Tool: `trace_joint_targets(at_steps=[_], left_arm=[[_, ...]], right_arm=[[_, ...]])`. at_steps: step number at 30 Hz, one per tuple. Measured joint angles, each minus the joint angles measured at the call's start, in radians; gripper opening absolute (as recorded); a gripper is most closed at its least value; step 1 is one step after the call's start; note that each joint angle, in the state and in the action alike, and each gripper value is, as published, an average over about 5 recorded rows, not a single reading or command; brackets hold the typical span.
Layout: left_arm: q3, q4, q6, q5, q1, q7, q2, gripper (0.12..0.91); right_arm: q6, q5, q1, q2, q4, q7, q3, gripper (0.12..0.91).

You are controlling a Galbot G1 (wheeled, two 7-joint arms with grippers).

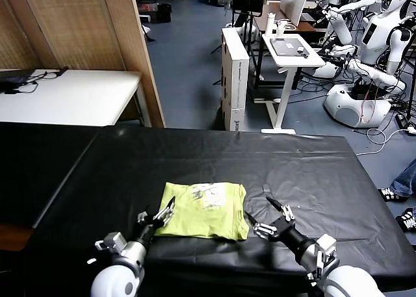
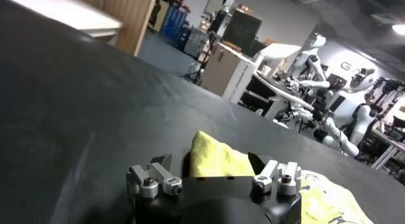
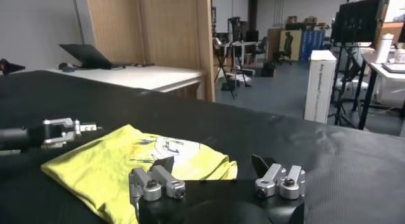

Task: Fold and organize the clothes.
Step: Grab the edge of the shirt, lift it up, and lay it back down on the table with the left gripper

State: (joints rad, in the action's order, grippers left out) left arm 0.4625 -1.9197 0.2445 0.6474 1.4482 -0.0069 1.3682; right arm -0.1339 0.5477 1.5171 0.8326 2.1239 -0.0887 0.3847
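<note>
The white print (image 1: 210, 193) is facing up and the collar is hidden. The T-shirt (image 1: 202, 214) will show its collar on a plain side when I flip it over.
The lime yellow-green T-shirt (image 1: 205, 210) lies folded into a small rectangle near the front of the black table, with its white print (image 1: 208, 193) facing up. My left gripper (image 1: 158, 212) is open at the shirt's left edge, low over the table. In the left wrist view the shirt's corner (image 2: 218, 162) lies between the open jaws of that gripper (image 2: 211, 161). My right gripper (image 1: 259, 212) is open just right of the shirt's right edge. In the right wrist view the shirt (image 3: 126, 162) lies ahead of that gripper (image 3: 212, 162), and the left gripper (image 3: 63, 130) shows beyond it.
The black cloth-covered table (image 1: 312, 173) spreads wide around the shirt. Behind it stand a white table (image 1: 71, 95) at the left, a wood panel (image 1: 123, 37), a tall white box (image 1: 235, 76), a white standing desk (image 1: 292, 50) and white robots (image 1: 383, 43).
</note>
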Motion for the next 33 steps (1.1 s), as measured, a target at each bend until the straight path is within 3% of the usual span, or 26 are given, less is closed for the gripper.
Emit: trace_joint_targets(at_steps=[3,5,13,16,24,33], left_arm=[[0.000,0.000,0.004,0.009,0.001,0.001,0.001,0.830],[0.000,0.000,0.006,0.015,0.001,0.001,0.001,0.762],[0.001,0.000,0.025,0.045,0.002,0.000,0.005,0.278],[0.003,-0.003,0.035,0.049,0.001,-0.001,0.006,0.177],[0.041,-0.046,0.097,0.047,-0.009,-0.014,-0.049,0.176],[0.163,-0.096,0.096,0.176,0.022,-0.015,-0.289,0.176]], right_arm=[[0.000,-0.001,0.000,0.001,0.000,0.000,-0.001,0.907],[0.000,-0.003,0.001,0.001,0.000,0.000,-0.001,0.907],[0.001,-0.009,0.004,0.006,0.000,0.000,-0.004,0.907],[0.001,-0.010,0.004,0.008,-0.001,0.000,-0.004,0.907],[0.003,-0.008,0.000,0.015,-0.011,0.005,-0.001,0.907],[0.005,-0.008,-0.007,0.034,-0.028,0.007,-0.005,0.907]])
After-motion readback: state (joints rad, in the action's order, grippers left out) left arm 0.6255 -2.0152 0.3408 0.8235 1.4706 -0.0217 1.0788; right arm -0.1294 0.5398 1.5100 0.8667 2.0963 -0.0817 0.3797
